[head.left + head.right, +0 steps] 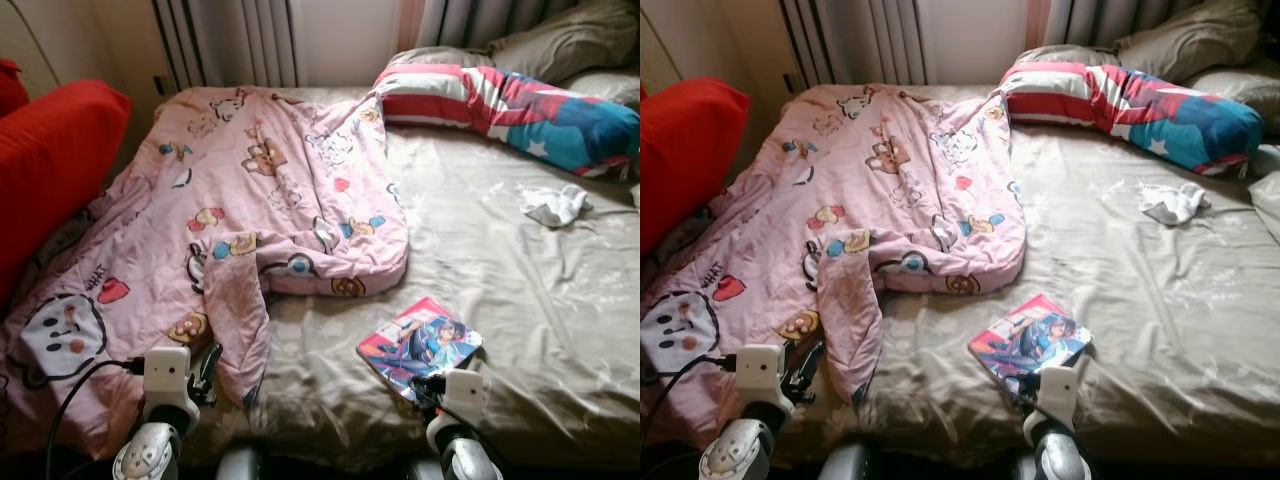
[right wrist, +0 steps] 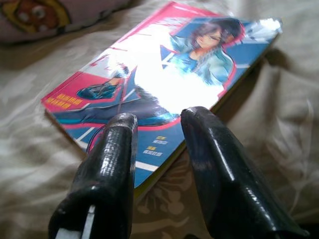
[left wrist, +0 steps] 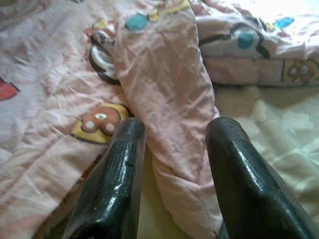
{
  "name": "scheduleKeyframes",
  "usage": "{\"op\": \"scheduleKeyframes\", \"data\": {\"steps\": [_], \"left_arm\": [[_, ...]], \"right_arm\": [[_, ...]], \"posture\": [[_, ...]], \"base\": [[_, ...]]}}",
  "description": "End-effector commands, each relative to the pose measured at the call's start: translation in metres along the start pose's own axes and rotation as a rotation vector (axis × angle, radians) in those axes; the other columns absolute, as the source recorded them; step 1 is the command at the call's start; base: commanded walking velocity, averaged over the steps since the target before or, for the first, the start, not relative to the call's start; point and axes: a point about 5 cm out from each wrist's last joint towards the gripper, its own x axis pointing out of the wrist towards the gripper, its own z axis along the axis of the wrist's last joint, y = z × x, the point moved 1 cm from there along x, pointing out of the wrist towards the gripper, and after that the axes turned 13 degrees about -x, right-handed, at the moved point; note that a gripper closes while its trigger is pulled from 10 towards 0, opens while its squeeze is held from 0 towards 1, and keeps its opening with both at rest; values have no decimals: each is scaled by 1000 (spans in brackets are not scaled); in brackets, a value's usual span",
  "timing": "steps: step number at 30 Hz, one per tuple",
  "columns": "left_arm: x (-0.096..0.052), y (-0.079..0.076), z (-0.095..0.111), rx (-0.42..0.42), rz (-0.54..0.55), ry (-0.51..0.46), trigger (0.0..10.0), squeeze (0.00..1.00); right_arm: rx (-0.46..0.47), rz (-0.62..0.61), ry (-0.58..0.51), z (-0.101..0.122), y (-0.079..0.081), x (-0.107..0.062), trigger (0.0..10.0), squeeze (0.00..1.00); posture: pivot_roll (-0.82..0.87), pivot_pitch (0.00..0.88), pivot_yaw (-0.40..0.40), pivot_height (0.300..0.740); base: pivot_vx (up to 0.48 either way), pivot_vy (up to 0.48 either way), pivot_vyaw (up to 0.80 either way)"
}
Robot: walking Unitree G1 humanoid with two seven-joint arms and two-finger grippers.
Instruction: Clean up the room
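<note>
The comic book (image 1: 424, 345) will stay closed and stiff when I pick it up by one side, because a thick, straight page edge (image 2: 162, 174) shows under its flat cover.
A pink cartoon-print blanket (image 1: 240, 200) lies rumpled over the left half of the bed, with a folded corner (image 3: 164, 84) hanging toward the front edge. My left gripper (image 3: 172, 134) is open, its fingers just short of that corner and on either side of it. A glossy pink and blue comic book (image 1: 420, 343) lies flat on the beige sheet near the front edge. My right gripper (image 2: 157, 119) is open, its fingertips hovering over the near end of the book (image 2: 164, 74). A crumpled white cloth (image 1: 556, 204) lies on the right of the bed.
A long red, white and blue striped pillow (image 1: 500, 105) lies across the head of the bed, with grey pillows (image 1: 570, 40) behind it. A red cushion (image 1: 50, 160) stands at the left. Curtains and a wall are behind. Bare beige sheet (image 1: 480, 260) covers the right half.
</note>
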Motion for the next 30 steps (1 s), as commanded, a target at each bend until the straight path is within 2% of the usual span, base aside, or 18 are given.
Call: {"op": "scheduleKeyframes", "data": {"steps": [1,14,20,29,30], "left_arm": [[-4,3,2,19,-1,3,10000,0],[-20,14,3,52,15,29,10000,0],[-22,14,4,65,10,42,10000,0],[-28,14,6,78,3,51,10000,0],[-29,14,6,81,2,54,10000,0]], "right_arm": [[95,0,26,-3,1,1,10000,0],[283,-56,18,5,-9,8,10000,0],[303,-75,24,3,-11,8,10000,0],[329,-55,48,-3,-6,5,10000,0],[357,-54,57,-5,-5,5,10000,0]], "posture": [[36,250,40,579],[71,301,64,579],[78,311,74,579],[93,328,82,579],[96,329,83,579]], "base": [[0,0,0],[0,0,0],[0,0,0],[0,0,0],[0,0,0]]}}
